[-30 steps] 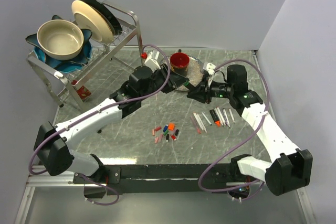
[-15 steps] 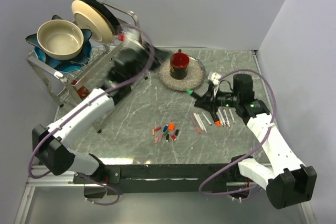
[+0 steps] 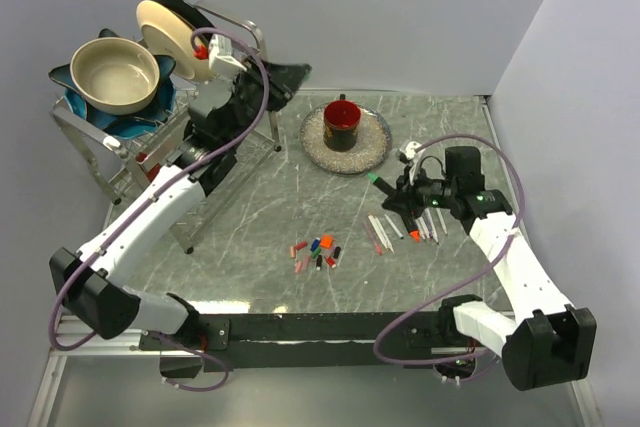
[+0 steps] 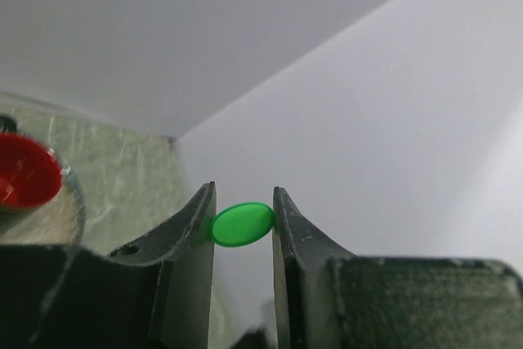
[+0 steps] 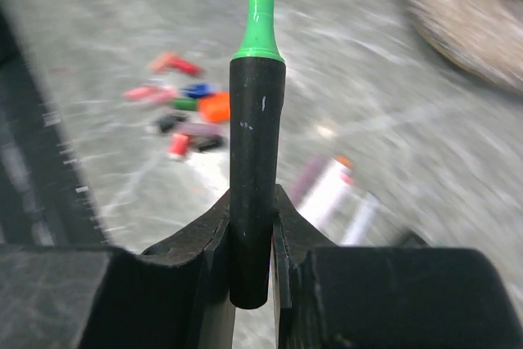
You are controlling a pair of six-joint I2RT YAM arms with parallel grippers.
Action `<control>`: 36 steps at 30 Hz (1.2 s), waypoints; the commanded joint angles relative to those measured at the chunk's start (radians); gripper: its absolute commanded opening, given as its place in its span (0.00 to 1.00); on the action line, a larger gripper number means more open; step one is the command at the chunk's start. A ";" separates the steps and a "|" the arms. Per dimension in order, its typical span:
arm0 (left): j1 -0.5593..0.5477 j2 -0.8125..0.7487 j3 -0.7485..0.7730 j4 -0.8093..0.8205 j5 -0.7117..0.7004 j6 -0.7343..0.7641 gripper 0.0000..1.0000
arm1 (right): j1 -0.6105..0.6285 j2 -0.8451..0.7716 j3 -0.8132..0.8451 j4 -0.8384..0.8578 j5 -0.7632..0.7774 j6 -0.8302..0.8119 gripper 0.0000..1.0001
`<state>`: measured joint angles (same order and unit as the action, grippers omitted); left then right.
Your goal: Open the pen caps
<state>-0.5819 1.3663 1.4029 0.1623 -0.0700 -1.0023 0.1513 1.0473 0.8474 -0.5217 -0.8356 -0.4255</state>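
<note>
The black marker's green tip [image 3: 379,183] is clear of the green pen cap, so I should lower the marker next with my right gripper until it lies next to the pens [image 3: 393,227].
My left gripper [image 3: 286,76] is raised at the back left by the dish rack. In the left wrist view the left gripper [image 4: 243,200] is shut on a green pen cap [image 4: 242,224]. My right gripper [image 3: 399,193] is shut on a thick black marker [image 5: 256,145] whose bare green tip [image 3: 372,177] points left, above the table. It shows in the right wrist view [image 5: 252,222] gripping the marker's lower end. A pile of loose pen caps [image 3: 317,252], red, orange, green and black, lies at the table's middle front, also in the right wrist view [image 5: 188,116].
A row of white and black pens [image 3: 410,225] lies under my right gripper. A red mug [image 3: 343,119] stands on a round woven mat [image 3: 375,152] at the back. A dish rack [image 3: 150,147] with a bowl and plates fills the back left.
The grippers were together over the mat; the green cap came off the marker. My left arm swung up and left to the rack with it. My right gripper drew back right with the marker.
</note>
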 commanded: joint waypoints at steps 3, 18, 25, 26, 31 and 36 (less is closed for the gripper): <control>-0.007 -0.094 -0.177 -0.228 0.268 0.218 0.01 | -0.036 0.103 0.070 -0.072 0.285 0.007 0.02; -0.056 -0.409 -0.800 -0.504 0.081 0.119 0.01 | -0.033 0.352 0.048 -0.097 0.506 0.088 0.16; -0.075 -0.354 -0.892 -0.483 0.075 0.071 0.01 | -0.021 0.418 0.055 -0.069 0.560 0.131 0.21; -0.076 -0.345 -0.898 -0.474 0.076 0.071 0.01 | -0.019 0.421 0.055 -0.067 0.564 0.136 0.21; -0.101 -0.244 -0.915 -0.425 0.085 0.076 0.03 | -0.010 0.456 0.056 -0.069 0.582 0.134 0.24; -0.133 -0.181 -0.927 -0.366 0.096 0.067 0.07 | 0.008 0.479 0.058 -0.075 0.589 0.131 0.29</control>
<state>-0.6907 1.1561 0.4812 -0.2897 0.0227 -0.9184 0.1406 1.5116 0.8814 -0.6125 -0.2680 -0.2993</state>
